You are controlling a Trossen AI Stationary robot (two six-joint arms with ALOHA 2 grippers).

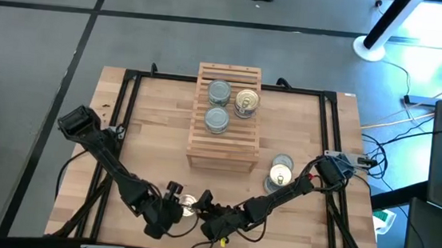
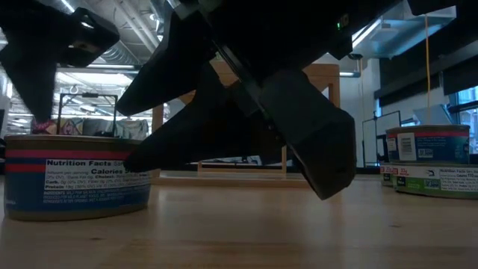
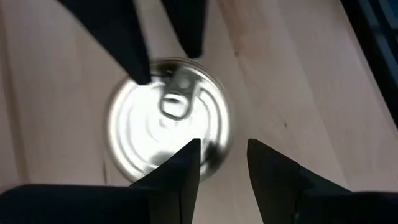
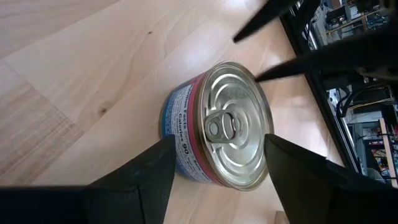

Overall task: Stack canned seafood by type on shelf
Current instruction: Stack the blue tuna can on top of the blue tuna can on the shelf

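The tin's top is too wide for the opening of the robot's left gripper, so the robot should close that gripper's fingers on the tin's rim and raise that edge of the tin.
A short tin with a silver pull-tab top and a red-and-blue label stands upright on the wooden table near its front edge, between my two grippers. My left gripper hovers above it, open, with nothing between its fingers. My right gripper is open too; its fingers stand on either side of the tin's near part. The shelf, a light-wood slatted rack, carries two silver-topped tins and a gold-topped one.
More tins stand on the table right of the shelf, some stacked on others; one has a green label. A black frame runs around the tabletop. Bare wood lies left of the shelf.
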